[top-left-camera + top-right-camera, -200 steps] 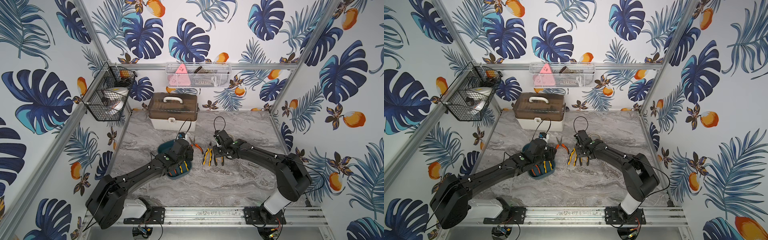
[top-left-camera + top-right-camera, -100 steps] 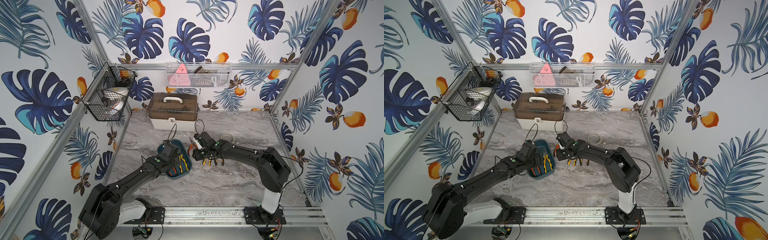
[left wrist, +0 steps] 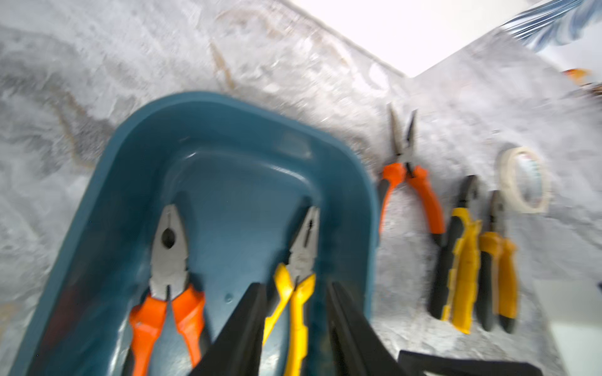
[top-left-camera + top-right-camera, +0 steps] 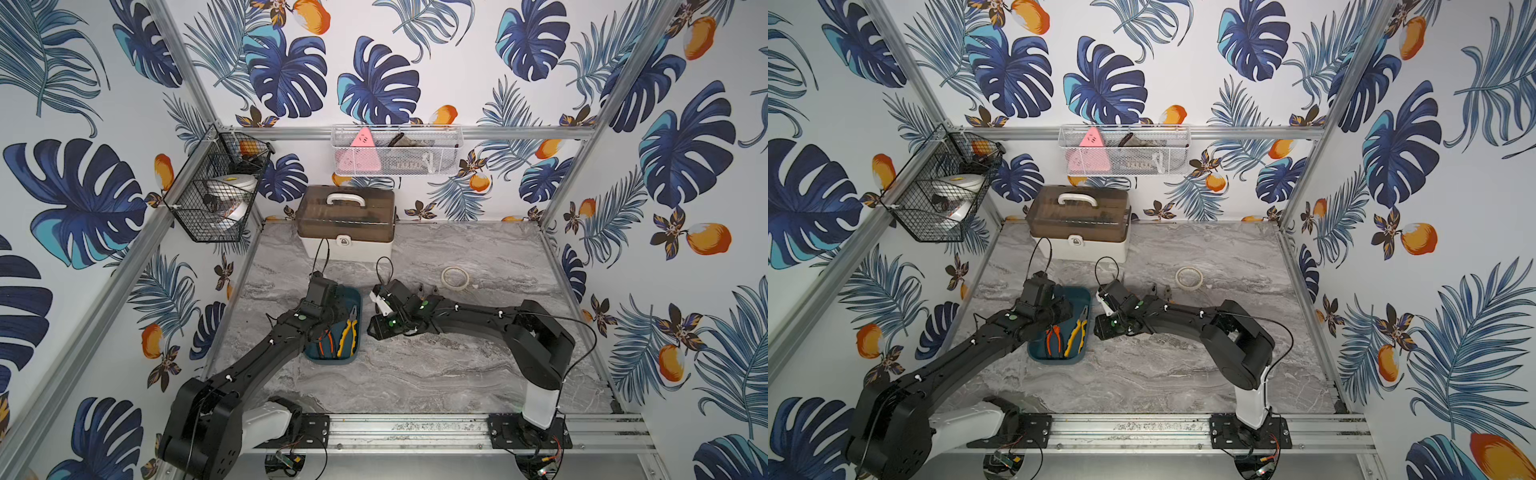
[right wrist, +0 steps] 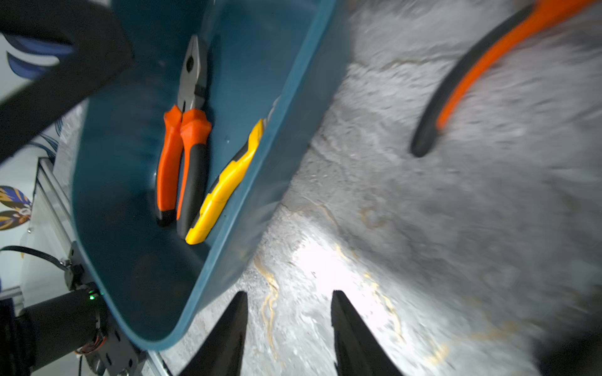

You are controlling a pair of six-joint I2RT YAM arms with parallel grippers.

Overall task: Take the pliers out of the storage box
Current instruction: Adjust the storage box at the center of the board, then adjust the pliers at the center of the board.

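The long-nosed orange pliers lie with their handles spread apart. My left gripper should leave the storage box and help my right gripper squeeze the orange handles together.
The teal storage box sits on the left part of the table holding two pliers, an orange-handled pair and a yellow-handled pair. My left gripper hovers open above the box, fingers either side of the yellow handles. My right gripper is open and empty, low over the marble just outside the box's wall. On the table lie long-nosed orange pliers and two yellow-and-black pliers. In both top views the right arm hides most of them.
A roll of tape lies behind the loose pliers. A white case with a brown lid stands at the back. A black wire basket and a white mesh basket hang on the frame.
The right arm has swung left from the pliers on the table to the box's right wall. The left wrist has shifted back over the box's left part, uncovering the two pliers.
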